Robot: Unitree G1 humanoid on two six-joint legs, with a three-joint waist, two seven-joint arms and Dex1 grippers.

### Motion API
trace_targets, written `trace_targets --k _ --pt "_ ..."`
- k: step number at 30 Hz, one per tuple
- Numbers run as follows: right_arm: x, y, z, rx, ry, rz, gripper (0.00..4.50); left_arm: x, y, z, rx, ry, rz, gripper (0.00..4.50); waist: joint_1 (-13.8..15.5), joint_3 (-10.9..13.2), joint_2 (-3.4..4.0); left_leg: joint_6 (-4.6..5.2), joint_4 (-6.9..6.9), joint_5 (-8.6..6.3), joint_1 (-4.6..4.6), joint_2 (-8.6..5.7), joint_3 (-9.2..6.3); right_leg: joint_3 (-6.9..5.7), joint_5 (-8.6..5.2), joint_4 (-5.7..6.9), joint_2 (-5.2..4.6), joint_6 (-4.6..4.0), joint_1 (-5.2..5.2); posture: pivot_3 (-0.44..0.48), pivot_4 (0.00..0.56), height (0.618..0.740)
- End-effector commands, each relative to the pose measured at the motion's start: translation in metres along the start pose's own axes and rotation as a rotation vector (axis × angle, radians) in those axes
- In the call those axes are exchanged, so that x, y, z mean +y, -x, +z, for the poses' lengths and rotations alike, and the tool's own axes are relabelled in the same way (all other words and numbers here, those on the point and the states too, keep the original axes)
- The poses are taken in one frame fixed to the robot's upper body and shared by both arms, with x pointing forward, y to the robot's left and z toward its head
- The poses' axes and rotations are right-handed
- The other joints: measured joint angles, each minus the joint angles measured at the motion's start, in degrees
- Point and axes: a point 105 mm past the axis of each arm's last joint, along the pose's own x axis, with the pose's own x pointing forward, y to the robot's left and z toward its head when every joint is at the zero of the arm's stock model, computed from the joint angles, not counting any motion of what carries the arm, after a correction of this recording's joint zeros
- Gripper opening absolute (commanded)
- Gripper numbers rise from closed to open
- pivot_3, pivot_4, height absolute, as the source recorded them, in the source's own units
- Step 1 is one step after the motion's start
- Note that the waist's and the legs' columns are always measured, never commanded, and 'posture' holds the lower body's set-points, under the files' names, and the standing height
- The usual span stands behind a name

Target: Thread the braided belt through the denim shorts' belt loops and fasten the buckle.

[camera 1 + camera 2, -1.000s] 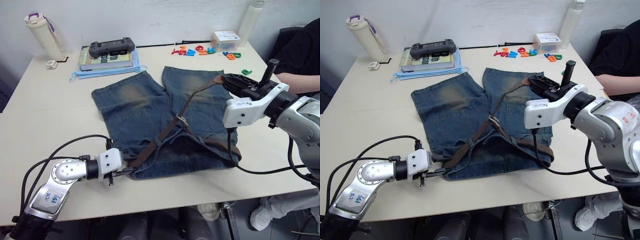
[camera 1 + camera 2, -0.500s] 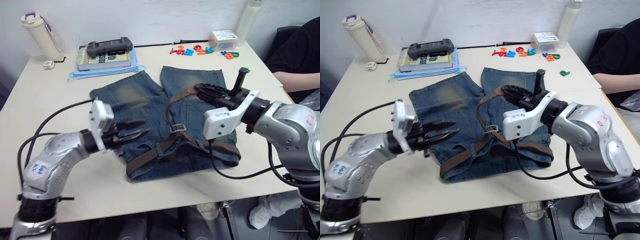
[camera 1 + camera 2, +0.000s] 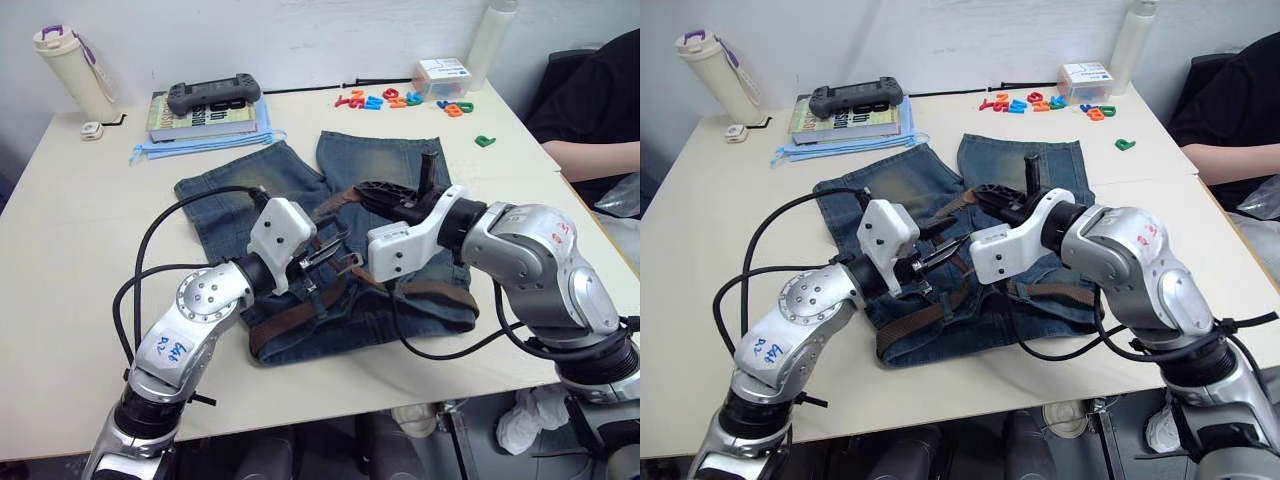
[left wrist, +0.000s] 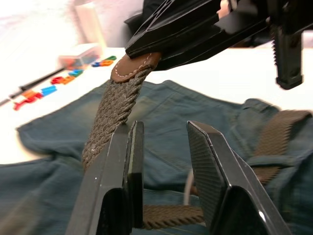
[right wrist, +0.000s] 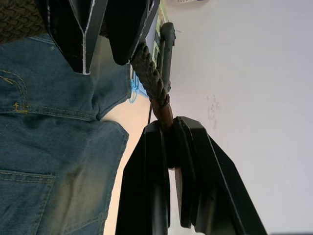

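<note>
The tan tip [image 4: 134,67] will stay upright above my left gripper when I carry the strap, because a thick braid [image 4: 111,111] goes straight into its short stitched end.
The denim shorts [image 3: 250,190] lie flat in the middle of the table. The braided belt [image 3: 283,328] runs along their near waistband and under a belt loop [image 4: 261,160], then rises off the cloth. My right gripper [image 3: 362,188] is shut on the belt's tan tip [image 4: 132,66] and holds it above the shorts. My left gripper [image 3: 335,255] hangs open just under that tip. The raised strap [image 4: 110,115] runs against the outside of one left finger [image 4: 128,161], not between the two. The buckle shows in part just beside the left gripper's tips.
A game controller [image 3: 205,93] lies on a book at the back left, beside a pale bottle [image 3: 62,68]. Coloured letters [image 3: 400,98], a small box [image 3: 445,72] and a white bottle [image 3: 495,40] sit at the back right. A person's arm [image 3: 590,160] rests at the right edge.
My left gripper left the shorts' near left corner, rose, and moved right to the belt tip, now open. My right gripper carried the tip leftward over the shorts.
</note>
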Motion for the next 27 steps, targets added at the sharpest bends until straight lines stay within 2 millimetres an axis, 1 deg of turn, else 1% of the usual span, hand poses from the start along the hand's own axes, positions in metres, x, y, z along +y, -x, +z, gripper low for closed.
trace_targets --k 1,4,6,11,15,17,19,21,25,27 --pt "-0.006 0.001 0.008 -0.029 0.021 -0.021 0.00 0.014 0.001 0.013 -0.035 -0.094 0.099 1.69 0.0 0.0 0.00 0.00 0.00 0.00 0.00 0.00 0.00 0.00 0.00 0.00 0.00 0.00 0.00 0.000 0.150 0.707" --pt "-0.003 0.001 0.001 0.004 0.017 -0.012 0.00 0.003 0.003 0.025 -0.097 -0.088 0.045 1.69 0.0 0.0 0.00 0.00 0.00 0.00 0.00 0.01 0.00 0.00 0.00 0.02 0.00 0.00 0.00 0.000 0.150 0.707" --pt "-0.002 0.001 -0.004 0.026 0.011 -0.008 0.00 -0.001 0.006 0.027 -0.128 -0.055 0.016 1.69 0.0 0.0 0.00 0.00 0.00 0.00 0.00 0.01 0.00 0.00 0.00 0.02 0.00 0.00 0.00 0.000 0.150 0.707" --pt "0.003 -0.003 -0.009 0.050 -0.006 0.001 0.00 0.003 0.014 0.029 -0.181 0.002 -0.004 1.69 0.0 0.0 0.00 0.00 0.01 0.00 0.01 0.02 0.00 -0.01 0.00 0.02 -0.01 0.00 0.00 0.000 0.150 0.707" --pt "0.009 -0.006 -0.006 0.041 -0.011 0.018 0.00 0.009 0.015 0.021 -0.161 0.001 0.052 1.69 0.0 0.0 0.00 0.00 0.02 0.00 0.00 0.01 0.00 0.00 0.00 0.02 -0.01 0.00 0.00 0.000 0.150 0.707" --pt "0.010 -0.006 -0.004 0.036 -0.014 0.020 0.00 0.011 0.014 0.022 -0.168 0.002 0.071 1.69 0.0 0.0 0.00 0.00 0.02 0.00 0.00 0.01 0.00 -0.01 0.00 0.01 -0.01 0.00 0.00 0.000 0.150 0.707" --pt "0.010 -0.006 -0.001 0.026 -0.015 0.022 0.00 0.010 0.009 0.015 -0.127 -0.030 0.072 1.69 0.0 0.0 0.00 0.00 0.02 0.00 0.00 0.00 0.00 0.00 0.00 0.02 -0.01 0.00 0.00 0.000 0.150 0.707" --pt "0.009 -0.007 0.003 0.013 -0.012 0.018 0.00 0.015 0.005 0.008 -0.089 -0.046 0.103 1.69 0.0 0.0 0.00 0.00 0.02 0.00 0.01 0.00 0.00 0.00 0.00 0.02 0.00 0.00 0.00 0.000 0.150 0.707" --pt "0.007 -0.009 0.008 -0.002 -0.008 0.011 0.00 0.019 -0.001 0.003 -0.059 -0.071 0.113 1.69 -0.1 0.0 0.00 0.00 0.01 0.00 0.01 0.01 0.00 0.00 0.00 0.03 0.01 0.00 0.00 0.000 0.150 0.707" --pt "0.007 -0.009 0.009 -0.005 -0.007 0.008 0.00 0.023 -0.002 -0.003 -0.024 -0.080 0.123 1.69 0.0 0.0 0.00 0.00 0.01 0.00 -0.01 0.00 -0.01 -0.01 0.00 0.02 0.00 0.00 -0.01 0.000 0.150 0.707"
